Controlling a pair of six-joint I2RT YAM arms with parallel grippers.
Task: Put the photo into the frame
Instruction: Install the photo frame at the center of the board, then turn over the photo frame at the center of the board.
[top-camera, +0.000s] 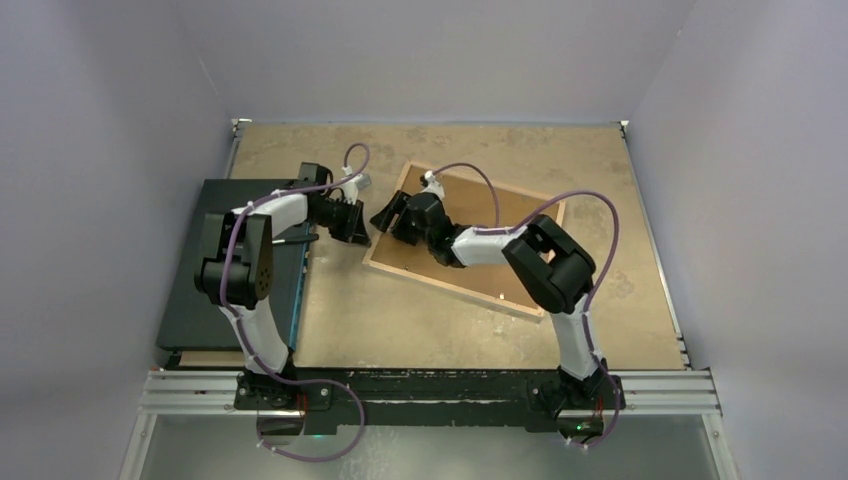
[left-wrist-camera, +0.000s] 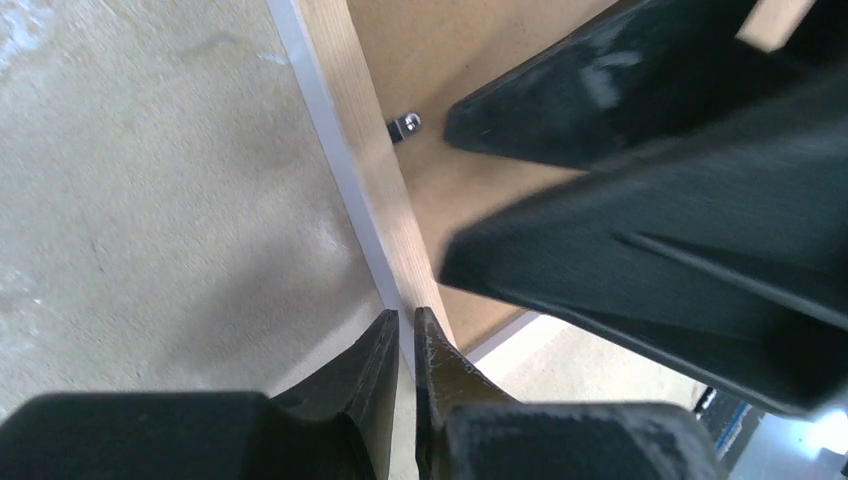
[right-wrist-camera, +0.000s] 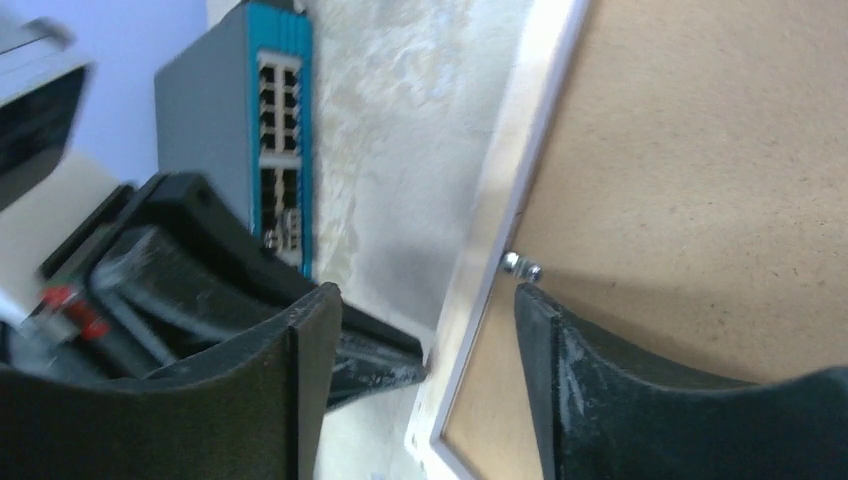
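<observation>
I should take the long near rim (top-camera: 428, 282) with my right gripper and lift the frame, because my grippers crowd the frame's short rim (top-camera: 373, 247), with my left gripper closed outside it.
The frame (top-camera: 450, 288) lies back-up on the table right of centre, its brown backing board (right-wrist-camera: 700, 150) showing inside a light wood rim (left-wrist-camera: 345, 110). My left gripper (top-camera: 355, 232) is shut, and its tips (left-wrist-camera: 405, 325) rest against the outside of the frame's left edge near a corner. My right gripper (top-camera: 383, 215) is open astride that same rim (right-wrist-camera: 425, 295). One of its fingers is over the backing board beside a small metal tab (right-wrist-camera: 521, 265), the other over the table. The box (top-camera: 195, 300), dark with a blue strip (right-wrist-camera: 280, 130), lies flat at the left.
The left arm (top-camera: 245, 260) reaches over the box. A tan strip (top-camera: 210, 357) shows under the box's near edge. White walls enclose the table on three sides. A metal rail (top-camera: 430, 392) carries both arm bases at the near edge.
</observation>
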